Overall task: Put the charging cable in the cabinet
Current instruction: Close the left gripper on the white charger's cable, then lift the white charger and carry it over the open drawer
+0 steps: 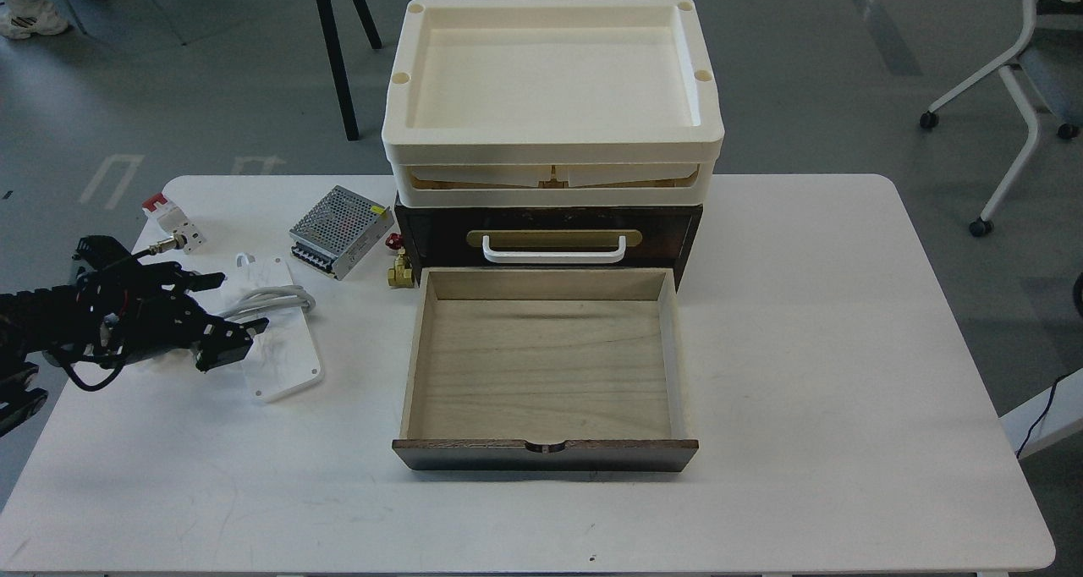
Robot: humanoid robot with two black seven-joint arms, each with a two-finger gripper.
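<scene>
I expect the white charger to come along with the cable when I lift the cable, because the cable is attached to the charger.
The charging cable is a white-grey loop lying over a flat white plate on the table, left of the cabinet. Its plug end is hidden behind my left gripper. My left gripper is open and low over the plate's left edge, with one finger behind the cable loop and the other finger in front of it. The dark-brown cabinet stands at the table's middle back, and its light-wood drawer is pulled out and holds nothing. The right gripper is out of view.
Two stacked cream trays sit on the cabinet. A silver perforated power-supply box, a brass valve and a red-white breaker lie near the cable. A white handle is above the drawer. An office chair stands far right.
</scene>
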